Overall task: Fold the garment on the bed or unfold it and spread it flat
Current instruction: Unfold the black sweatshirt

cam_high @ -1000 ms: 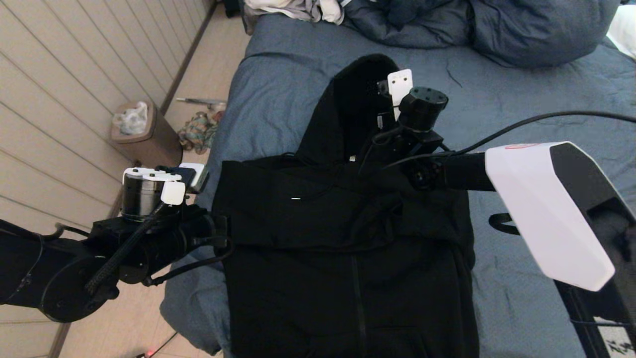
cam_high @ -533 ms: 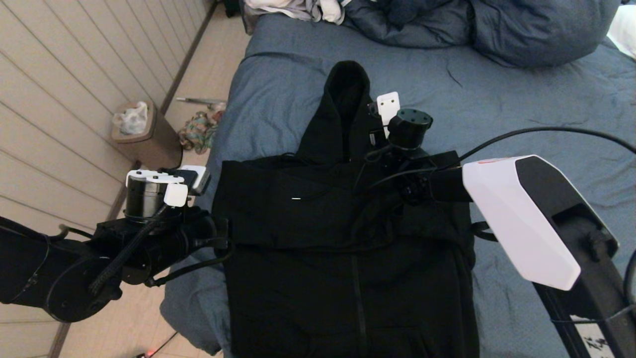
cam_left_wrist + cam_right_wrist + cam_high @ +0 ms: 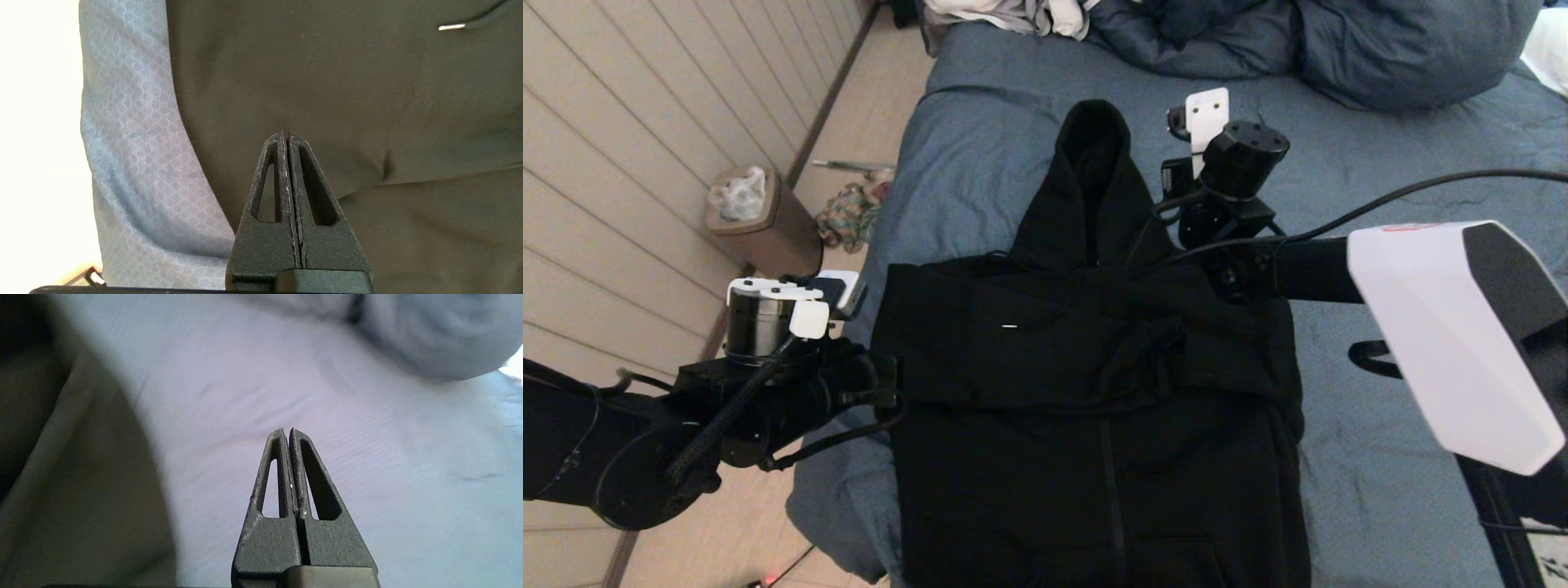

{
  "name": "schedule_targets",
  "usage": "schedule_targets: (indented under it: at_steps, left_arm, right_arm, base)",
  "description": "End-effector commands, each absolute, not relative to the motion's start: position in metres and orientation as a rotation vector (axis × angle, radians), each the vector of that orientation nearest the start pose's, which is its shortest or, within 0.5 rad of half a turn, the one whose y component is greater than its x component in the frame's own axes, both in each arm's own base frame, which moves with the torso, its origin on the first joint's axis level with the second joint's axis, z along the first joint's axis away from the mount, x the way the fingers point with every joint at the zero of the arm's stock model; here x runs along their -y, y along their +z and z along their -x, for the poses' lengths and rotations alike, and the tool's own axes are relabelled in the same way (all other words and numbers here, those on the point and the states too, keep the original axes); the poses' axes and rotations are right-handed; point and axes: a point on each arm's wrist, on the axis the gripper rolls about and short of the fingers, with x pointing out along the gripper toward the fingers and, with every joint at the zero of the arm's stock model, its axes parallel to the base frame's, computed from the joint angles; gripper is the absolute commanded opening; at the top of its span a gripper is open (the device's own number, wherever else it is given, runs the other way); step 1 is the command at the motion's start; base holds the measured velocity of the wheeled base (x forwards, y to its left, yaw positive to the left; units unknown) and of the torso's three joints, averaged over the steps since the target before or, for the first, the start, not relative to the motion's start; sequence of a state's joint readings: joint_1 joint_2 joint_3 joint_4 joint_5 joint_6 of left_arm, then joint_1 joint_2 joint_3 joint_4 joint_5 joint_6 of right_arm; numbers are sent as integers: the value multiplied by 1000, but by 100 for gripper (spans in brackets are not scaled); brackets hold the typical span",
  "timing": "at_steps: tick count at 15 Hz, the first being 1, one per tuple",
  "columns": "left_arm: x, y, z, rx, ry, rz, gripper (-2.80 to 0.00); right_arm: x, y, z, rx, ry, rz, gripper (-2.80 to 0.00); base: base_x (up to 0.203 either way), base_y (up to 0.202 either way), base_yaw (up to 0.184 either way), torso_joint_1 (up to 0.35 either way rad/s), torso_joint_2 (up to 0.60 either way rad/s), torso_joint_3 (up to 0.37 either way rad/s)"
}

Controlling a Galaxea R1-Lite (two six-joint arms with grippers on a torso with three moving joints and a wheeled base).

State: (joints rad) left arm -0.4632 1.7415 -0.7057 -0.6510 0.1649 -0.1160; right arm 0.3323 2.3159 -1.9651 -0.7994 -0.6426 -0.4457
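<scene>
My right gripper should move back from beside the hood, open and reach for the cuff [image 3: 1165, 345], since the sleeve's cuff [image 3: 1166, 336] lies crumpled on the hoodie's chest.
The garment [image 3: 1094, 392], a black zip hoodie, lies front up on the bed [image 3: 980, 147], hood toward the far end and sleeves folded across the chest. A metal drawstring tip [image 3: 1009, 327] rests on the chest. In the left wrist view my left gripper [image 3: 286, 132] is shut and empty, its tips just over the black fabric [image 3: 347, 81] near the hoodie's left shoulder edge. My right gripper [image 3: 291, 428] is shut and empty above bare blue sheet [image 3: 327, 375], with the hood [image 3: 81, 477] to one side. In the head view the right wrist [image 3: 1241, 159] hangs right of the hood.
A puffy blue-grey duvet [image 3: 1380, 49] and a white and grey cloth [image 3: 1013, 16] lie at the bed's far end. On the floor to the left stand a brown bin [image 3: 760, 216] and a colourful bundle [image 3: 849, 216] by the panelled wall. Bare sheet lies right of the hoodie.
The hood spread wider under the right wrist a second ago and now lies narrower. The right wrist dipped, then rose and moved a little to the right, off the hood. The left arm stayed still.
</scene>
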Motion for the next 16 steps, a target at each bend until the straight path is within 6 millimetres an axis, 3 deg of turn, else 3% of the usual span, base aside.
schedule_targets:
  at_steps: [1, 2, 4, 7, 11, 14, 16]
  left_arm:
    - [130, 149, -269, -367, -271, 5, -280]
    - [130, 150, -269, -362, -270, 15, -280]
    - [129, 150, -268, -363, -269, 17, -280]
    - [129, 151, -268, -361, -269, 20, -280]
    - [128, 157, -265, -341, -271, 28, -280]
    - [128, 157, -265, -341, -270, 30, -280]
    - [128, 154, -268, -350, -266, 36, -280]
  right_arm:
    - [-128, 332, -423, 417, -429, 165, -280]
    - [-116, 351, -411, 440, -455, 151, -280]
    - [-68, 383, -390, 462, -545, 114, -280]
    - [-42, 389, -370, 285, -479, -67, -280]
    - [-43, 357, -346, -164, -173, -392, -280]
    - [-47, 325, -344, -322, -135, -361, -280]
    - [-51, 316, -335, -346, -86, -325, -280]
  base:
    - [0, 0, 0, 0, 0, 0]
    - [0, 0, 0, 0, 0, 0]
    - [0, 0, 0, 0, 0, 0]
    - [0, 0, 0, 0, 0, 0]
    - [0, 0, 0, 0, 0, 0]
    - [0, 0, 0, 0, 0, 0]
    - [0, 0, 0, 0, 0, 0]
